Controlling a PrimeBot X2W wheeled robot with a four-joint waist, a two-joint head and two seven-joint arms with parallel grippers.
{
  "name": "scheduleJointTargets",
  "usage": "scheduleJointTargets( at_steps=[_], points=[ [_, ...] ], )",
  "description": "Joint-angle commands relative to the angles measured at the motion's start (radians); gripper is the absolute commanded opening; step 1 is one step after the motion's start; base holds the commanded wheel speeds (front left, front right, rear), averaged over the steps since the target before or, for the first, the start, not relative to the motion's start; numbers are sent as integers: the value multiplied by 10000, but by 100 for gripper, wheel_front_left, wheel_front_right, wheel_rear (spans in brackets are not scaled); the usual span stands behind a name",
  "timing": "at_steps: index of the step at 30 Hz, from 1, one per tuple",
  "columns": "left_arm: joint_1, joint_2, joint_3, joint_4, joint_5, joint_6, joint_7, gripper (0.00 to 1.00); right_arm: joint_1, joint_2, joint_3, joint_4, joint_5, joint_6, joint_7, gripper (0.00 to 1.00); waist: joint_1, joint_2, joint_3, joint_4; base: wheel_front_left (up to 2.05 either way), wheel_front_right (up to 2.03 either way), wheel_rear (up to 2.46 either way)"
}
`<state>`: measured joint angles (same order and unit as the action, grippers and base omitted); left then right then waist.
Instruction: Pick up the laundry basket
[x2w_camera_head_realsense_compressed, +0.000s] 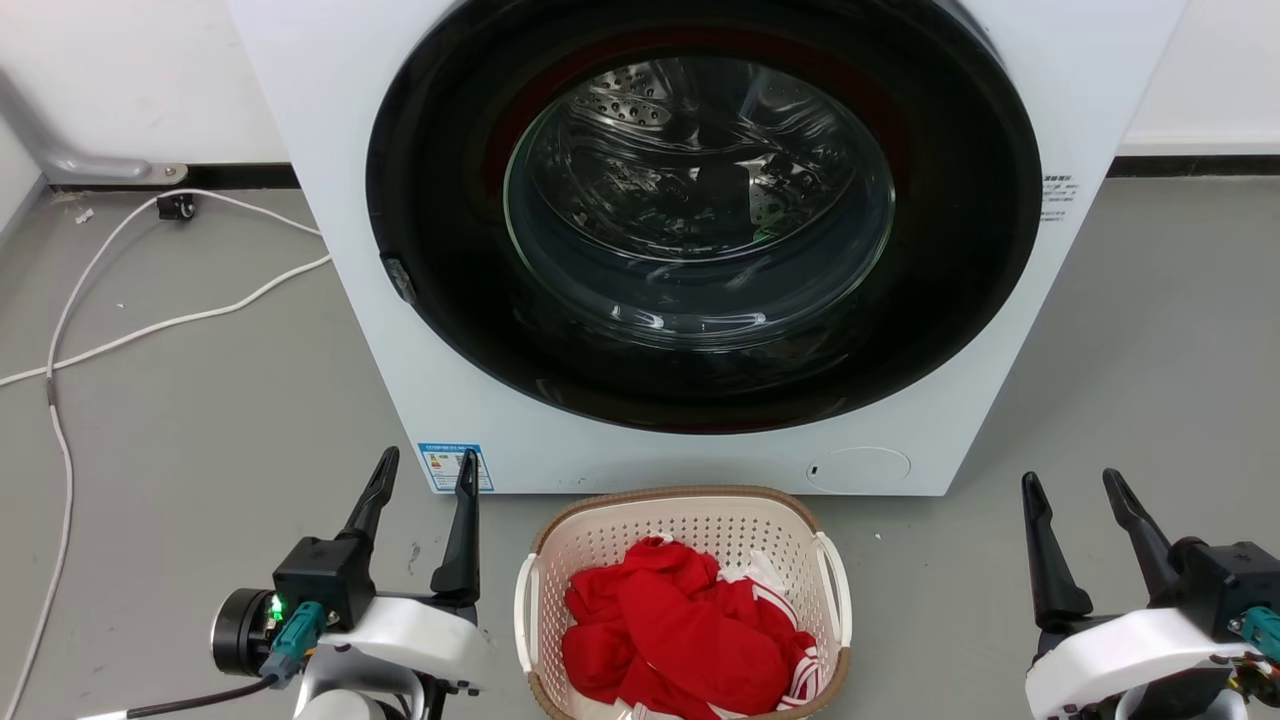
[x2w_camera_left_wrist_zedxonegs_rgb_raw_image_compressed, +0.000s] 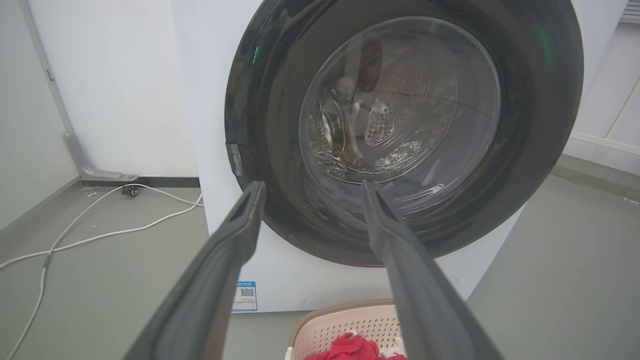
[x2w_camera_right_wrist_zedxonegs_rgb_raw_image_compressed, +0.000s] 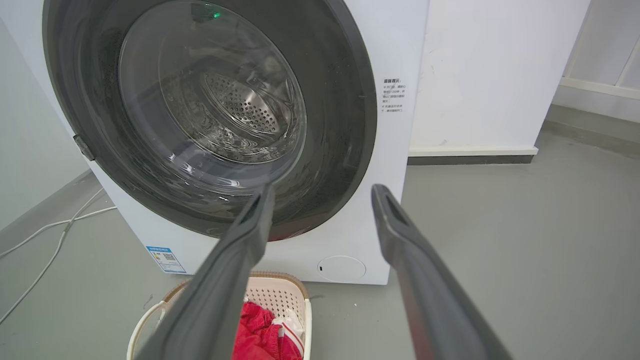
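The heap will come along and stay in place when I lift the laundry basket, because the red and white clothes (x2w_camera_head_realsense_compressed: 690, 636) lie deep below the brown rim (x2w_camera_head_realsense_compressed: 684, 493).
The laundry basket (x2w_camera_head_realsense_compressed: 690, 520), cream perforated plastic with a brown rim and white side handles, sits on the floor at the bottom centre of the head view, holding red and white clothes (x2w_camera_head_realsense_compressed: 680, 630). Its far rim also shows in the left wrist view (x2w_camera_left_wrist_zedxonegs_rgb_raw_image_compressed: 345, 325) and the right wrist view (x2w_camera_right_wrist_zedxonegs_rgb_raw_image_compressed: 280, 295). My left gripper (x2w_camera_head_realsense_compressed: 425, 475) stands open to the basket's left, nothing between its fingers. My right gripper (x2w_camera_head_realsense_compressed: 1075, 490) stands open to the basket's right, well apart from it.
A white front-loading washing machine (x2w_camera_head_realsense_compressed: 700, 250) with a shut round glass door stands right behind the basket. White cables (x2w_camera_head_realsense_compressed: 150, 330) trail across the grey floor at the left. A wall runs behind the machine.
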<state>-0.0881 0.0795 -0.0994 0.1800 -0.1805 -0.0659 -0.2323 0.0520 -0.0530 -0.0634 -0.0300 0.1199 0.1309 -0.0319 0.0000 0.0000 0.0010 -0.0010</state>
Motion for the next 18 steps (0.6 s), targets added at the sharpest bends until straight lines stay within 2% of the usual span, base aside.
scheduleJointTargets(
  at_steps=[1,18],
  points=[
    [-131,30,-31,-33,203,57,-76,100,110,38,0,-98,-221,-3,-59,100,0,0,0,-3,0,0,0],
    [-99,-47,-16,134,888,52,-342,100,231,49,-23,-117,-1060,-3,-181,100,0,0,28,-9,0,0,0]
  ],
)
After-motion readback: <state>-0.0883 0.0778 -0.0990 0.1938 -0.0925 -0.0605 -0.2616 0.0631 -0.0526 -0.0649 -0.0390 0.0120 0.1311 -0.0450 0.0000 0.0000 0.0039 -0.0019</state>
